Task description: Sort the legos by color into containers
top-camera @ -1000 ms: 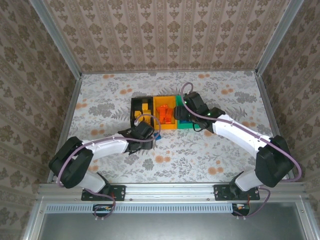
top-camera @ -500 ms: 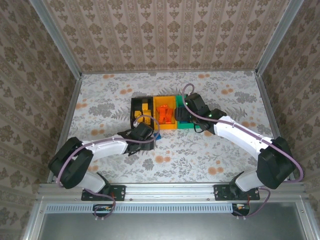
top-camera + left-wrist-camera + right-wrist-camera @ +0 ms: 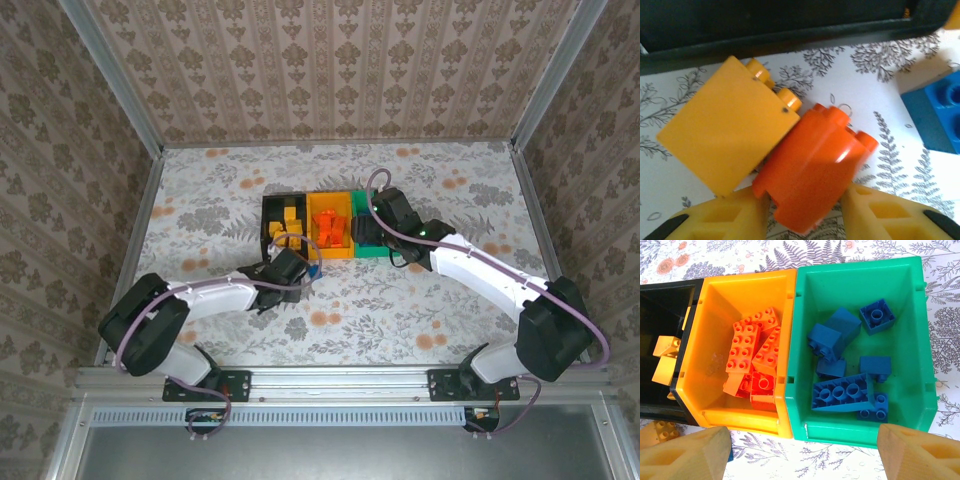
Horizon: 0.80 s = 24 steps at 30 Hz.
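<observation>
Next, I open my left gripper, turn it square to the red-orange lego's sides [image 3: 844,172] and grip that lego, because the red-orange lego [image 3: 812,162] slants between my left gripper's fingers against the yellow lego.
My left gripper [image 3: 805,199] lies low on the table in front of the black bin [image 3: 765,30], its yellow fingers [image 3: 740,215] pressed on both sides of a red-orange round lego [image 3: 812,172]. A yellow lego [image 3: 725,135] leans against that brick, and a blue lego [image 3: 937,117] lies to the right. From above, the left gripper [image 3: 298,268] sits just before the joined containers [image 3: 283,205]. My right gripper [image 3: 802,440] hangs open and empty over the front of the orange bin [image 3: 735,419] and green bin [image 3: 865,434].
The green bin holds several blue legos [image 3: 845,392], the orange bin several red-orange ones [image 3: 752,347], the black bin [image 3: 660,315] yellow ones [image 3: 665,355]. A yellow lego [image 3: 657,432] lies on the table before the black bin. Patterned walls [image 3: 100,160] enclose the table.
The left jaws have closed in on the red-orange lego. The right arm has shifted slightly towards the near edge and its jaws stayed wide.
</observation>
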Tool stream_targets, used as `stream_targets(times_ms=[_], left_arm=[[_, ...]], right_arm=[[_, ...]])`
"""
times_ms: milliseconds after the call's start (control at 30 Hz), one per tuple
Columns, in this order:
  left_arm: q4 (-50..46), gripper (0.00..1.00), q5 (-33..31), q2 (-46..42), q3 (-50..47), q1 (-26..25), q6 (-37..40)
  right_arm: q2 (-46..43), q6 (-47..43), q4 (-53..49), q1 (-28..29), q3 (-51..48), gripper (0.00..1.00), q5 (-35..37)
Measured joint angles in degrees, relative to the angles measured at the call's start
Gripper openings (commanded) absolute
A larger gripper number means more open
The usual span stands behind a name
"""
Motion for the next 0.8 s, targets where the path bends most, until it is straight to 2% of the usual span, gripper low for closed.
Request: stream_targets(times_ms=[233,367,567,667,800], left_arm=[[-0.7,0.38,1.7,-7.0,-1.7,-2.3,-1.2],[-2.7,0.57,1.7,-9.8,-1.7,-4.2,-2.1],[-3.7,0.69,-1.4,-10.5,-1.7,-4.6,-0.3],[-3.7,0.68,-3.5,-10.5,-1.6,-4.8,2.1],[-3.7,0.60,-5.3,-8.8,0.3,-5.2,5.5]], right_arm=[[0.0,0.0,1.0,0.0,-0.6,0.79,0.0],[0.0,0.0,1.2,0.0,-1.4,0.79,0.0],[0.0,0.2,1.2,0.0,-2.7,0.79,0.0],[0.0,0.2,1.3,0.0,-2.7,0.79,0.0],[-0.3,0.2,1.3,-0.1,-2.8,0.79,0.0]])
